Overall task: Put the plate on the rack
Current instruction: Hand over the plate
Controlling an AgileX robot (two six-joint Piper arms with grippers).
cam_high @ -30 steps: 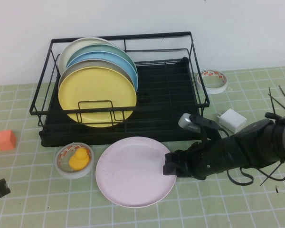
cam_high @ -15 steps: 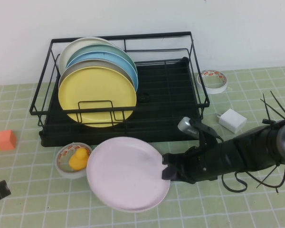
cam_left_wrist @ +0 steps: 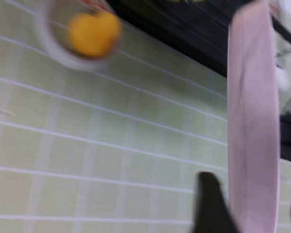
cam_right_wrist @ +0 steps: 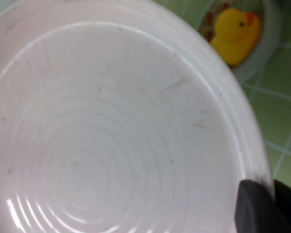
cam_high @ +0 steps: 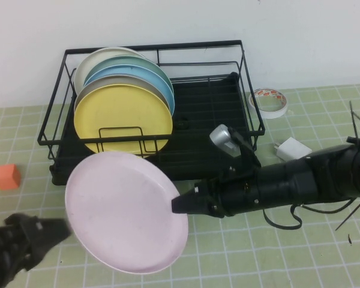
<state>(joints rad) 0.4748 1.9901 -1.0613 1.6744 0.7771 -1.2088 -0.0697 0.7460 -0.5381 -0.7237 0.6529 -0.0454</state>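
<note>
My left gripper is on the same side as the yellow plate's end of the rack [cam_high: 123, 117], so it should take the pale pink plate's free rim [cam_high: 72, 207] from my right gripper.
The pale pink plate [cam_high: 125, 211] is off the table, tilted up on edge in front of the black wire rack [cam_high: 211, 117]. My right gripper [cam_high: 179, 205] is shut on the plate's right rim; its dark fingers [cam_right_wrist: 254, 206] pinch the rim in the right wrist view, where the plate [cam_right_wrist: 102, 141] fills most of the picture. My left gripper [cam_high: 51, 231] is at the plate's left edge. In the left wrist view the plate [cam_left_wrist: 252, 121] shows edge-on between my left gripper's [cam_left_wrist: 252, 206] two open fingers.
Several plates stand in the rack's left half, a yellow one [cam_high: 123, 120] in front. A tape roll with a yellow duck [cam_left_wrist: 89, 33] inside sits behind the plate. A tape roll [cam_high: 269, 101], a white charger [cam_high: 293, 150] and an orange-yellow block [cam_high: 5, 177] lie on the table.
My right gripper has lifted the pink plate off the table, tilted it upright and carried it left. My left arm has come up to the plate's left edge.
</note>
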